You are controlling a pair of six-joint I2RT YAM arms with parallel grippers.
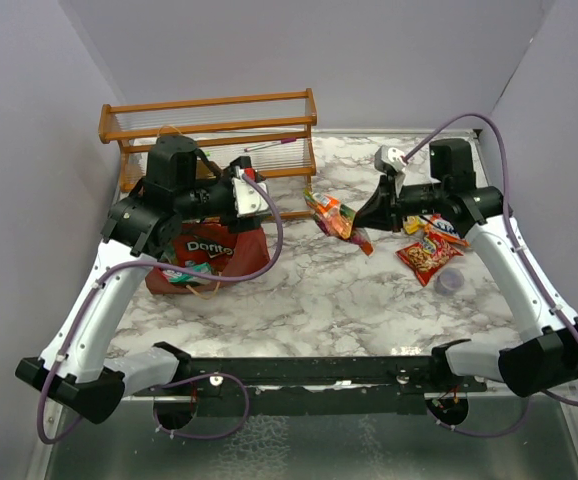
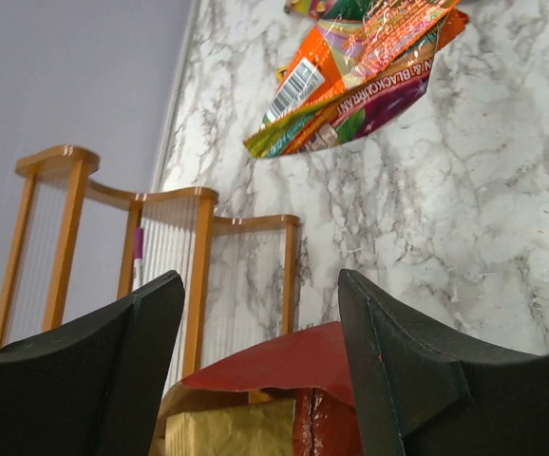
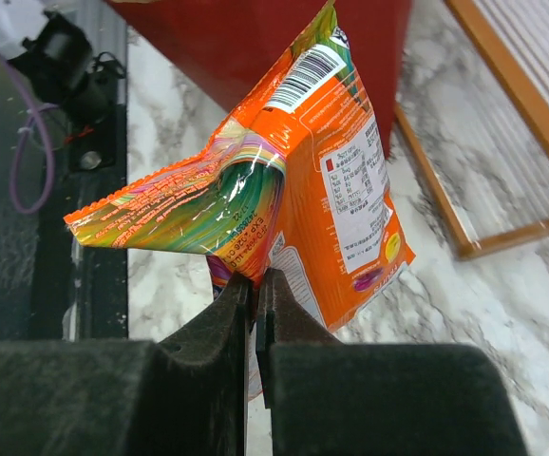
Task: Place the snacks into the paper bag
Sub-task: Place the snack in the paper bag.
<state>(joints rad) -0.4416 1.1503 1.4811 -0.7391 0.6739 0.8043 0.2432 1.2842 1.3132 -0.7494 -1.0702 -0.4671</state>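
I expect the orange packet (image 1: 333, 215) to stay folded when I carry it by its corner, because it is creased over its purple side (image 2: 388, 103).
The dark red paper bag (image 1: 166, 281) stands at the left of the table with a red Doritos bag (image 1: 207, 247) sticking out of it. My left gripper (image 1: 241, 212) is open and empty just above the bag's far rim. In the left wrist view (image 2: 260, 285) the bag's red rim (image 2: 293, 366) and a tan packet (image 2: 227, 427) lie below the jaws. My right gripper (image 1: 361, 222) is shut on an orange packet (image 1: 331, 214), holding it above mid-table, right of the bag. In the right wrist view (image 3: 255, 283) the orange packet (image 3: 336, 190) has a rainbow-striped end (image 3: 189, 204).
A wooden slatted rack (image 1: 209, 130) stands at the back left, right behind the bag. More snack packets (image 1: 429, 252) and a small purple cup (image 1: 451, 281) lie at the right under my right arm. Walls close the left, back and right sides.
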